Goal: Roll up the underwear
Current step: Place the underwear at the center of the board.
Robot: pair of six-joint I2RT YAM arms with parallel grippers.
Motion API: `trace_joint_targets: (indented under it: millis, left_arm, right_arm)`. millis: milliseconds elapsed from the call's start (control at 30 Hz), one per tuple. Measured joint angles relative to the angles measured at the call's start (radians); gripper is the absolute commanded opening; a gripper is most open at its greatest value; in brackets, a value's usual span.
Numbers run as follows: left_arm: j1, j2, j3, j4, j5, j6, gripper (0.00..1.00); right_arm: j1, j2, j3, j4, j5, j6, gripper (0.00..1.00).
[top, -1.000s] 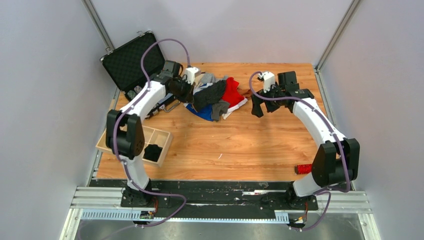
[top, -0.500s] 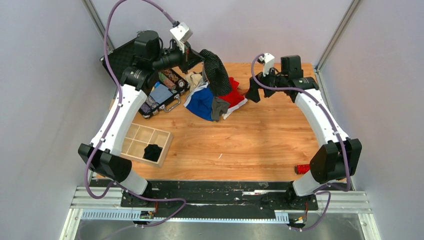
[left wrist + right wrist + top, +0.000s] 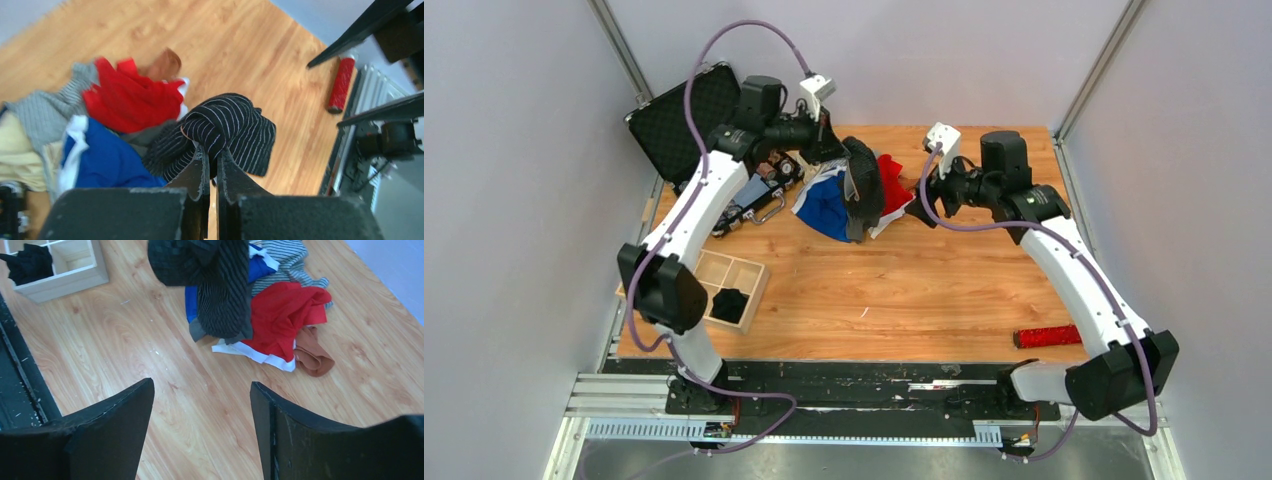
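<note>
My left gripper should spread the black white-striped underwear on the clear wood in front (image 3: 864, 290) before rolling it, since it hangs bunched (image 3: 861, 182) above the pile.
My left gripper (image 3: 836, 150) is shut on a black white-striped underwear (image 3: 864, 180) and holds it hanging above the pile; it also shows in the left wrist view (image 3: 225, 130), pinched between the fingers (image 3: 200, 167). The pile of underwear lies at the table's back middle: a red one (image 3: 889, 180), a blue one with white trim (image 3: 824, 205), grey striped (image 3: 45, 112), brown (image 3: 312, 357) and beige (image 3: 17, 150). My right gripper (image 3: 921, 200) is open and empty, right of the pile, jaws wide apart over bare wood (image 3: 202, 390).
An open black case (image 3: 689, 120) with small items stands at the back left. A wooden divided box (image 3: 739, 275) with a black cloth (image 3: 729, 300) in it sits at the front left. A long red bristly stick (image 3: 1046, 336) lies at the front right.
My left gripper lifted the black striped underwear off the pile, then brought it right and lower over the pile. My right arm's elbow swung out to the right and toward the front, uncovering the red stick.
</note>
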Motion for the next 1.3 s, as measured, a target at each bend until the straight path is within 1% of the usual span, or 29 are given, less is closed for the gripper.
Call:
trace_joint_targets:
  millis: [67,167,267,300,367,467,533,567,600,633,667,700,800,867,933,1000,1067,1133,1233,1267,1300]
  left_arm:
    - [-0.001,0.061,0.039,-0.082,0.035,0.040,0.00]
    - [-0.001,0.087,0.048,-0.294,0.063,0.183,0.00]
    - [-0.001,0.051,0.050,-0.552,0.053,0.394,0.00]
    - [-0.001,0.026,0.053,-0.655,0.045,0.483,0.00]
    - [-0.002,-0.023,0.064,-0.810,0.033,0.626,0.00]
    - [-0.004,-0.078,0.092,-0.948,0.033,0.746,0.00]
    - [-0.009,-0.073,0.136,-1.011,0.051,0.768,0.00]
    - [-0.015,-0.042,0.180,-1.035,0.067,0.758,0.17]
    - [-0.020,-0.011,0.219,-1.038,0.079,0.724,0.28]
    - [-0.027,0.047,0.269,-1.018,0.096,0.673,0.47]
    - [-0.032,0.095,0.307,-0.989,0.109,0.615,0.56]
    - [-0.039,0.176,0.356,-0.934,0.127,0.525,0.70]
    - [-0.054,0.384,0.435,-0.761,0.130,0.308,0.82]
    - [-0.063,0.521,0.457,-0.673,0.067,0.201,0.84]
    - [-0.063,0.586,0.454,-0.644,-0.008,0.148,0.84]
    - [-0.060,0.591,0.420,-0.623,-0.062,0.124,0.81]
    - [-0.053,0.525,0.336,-0.579,-0.097,0.120,0.77]
    - [-0.043,0.407,0.195,-0.526,-0.115,0.128,0.73]
    - [-0.032,0.251,0.036,-0.482,-0.114,0.128,0.67]
    - [-0.029,0.221,0.004,-0.469,-0.110,0.124,0.63]
    - [-0.028,0.195,-0.031,-0.446,-0.103,0.116,0.62]
  right_arm:
    - [-0.004,-0.028,-0.024,0.009,0.022,0.003,0.71]
    - [-0.014,-0.082,-0.073,0.010,0.056,0.010,0.71]
    - [-0.023,-0.127,-0.111,0.008,0.071,0.028,0.71]
    - [-0.024,-0.139,-0.120,0.008,0.071,0.036,0.71]
    - [-0.026,-0.148,-0.129,0.008,0.070,0.049,0.70]
    - [-0.028,-0.137,-0.130,0.008,0.067,0.076,0.70]
    - [-0.037,-0.120,-0.130,0.010,0.061,0.106,0.70]
    - [-0.044,-0.111,-0.130,0.011,0.055,0.122,0.71]
    - [-0.056,-0.103,-0.129,0.013,0.049,0.140,0.72]
    - [-0.073,-0.096,-0.129,0.014,0.042,0.158,0.73]
    - [-0.091,-0.089,-0.129,0.015,0.038,0.174,0.74]
    - [-0.111,-0.085,-0.129,0.016,0.035,0.193,0.75]
    - [-0.152,-0.082,-0.132,0.018,0.035,0.228,0.76]
    - [-0.167,-0.090,-0.152,0.035,0.037,0.245,0.76]
    - [-0.168,-0.102,-0.183,0.042,0.036,0.253,0.76]
    - [-0.168,-0.116,-0.222,0.042,0.036,0.260,0.75]
    - [-0.167,-0.130,-0.265,0.046,0.032,0.273,0.72]
    - [-0.167,-0.135,-0.310,0.058,0.010,0.293,0.69]
    - [-0.158,-0.121,-0.352,0.064,-0.015,0.320,0.66]
    - [-0.148,-0.106,-0.359,0.068,-0.018,0.327,0.66]
    - [-0.133,-0.085,-0.359,0.071,-0.019,0.330,0.65]
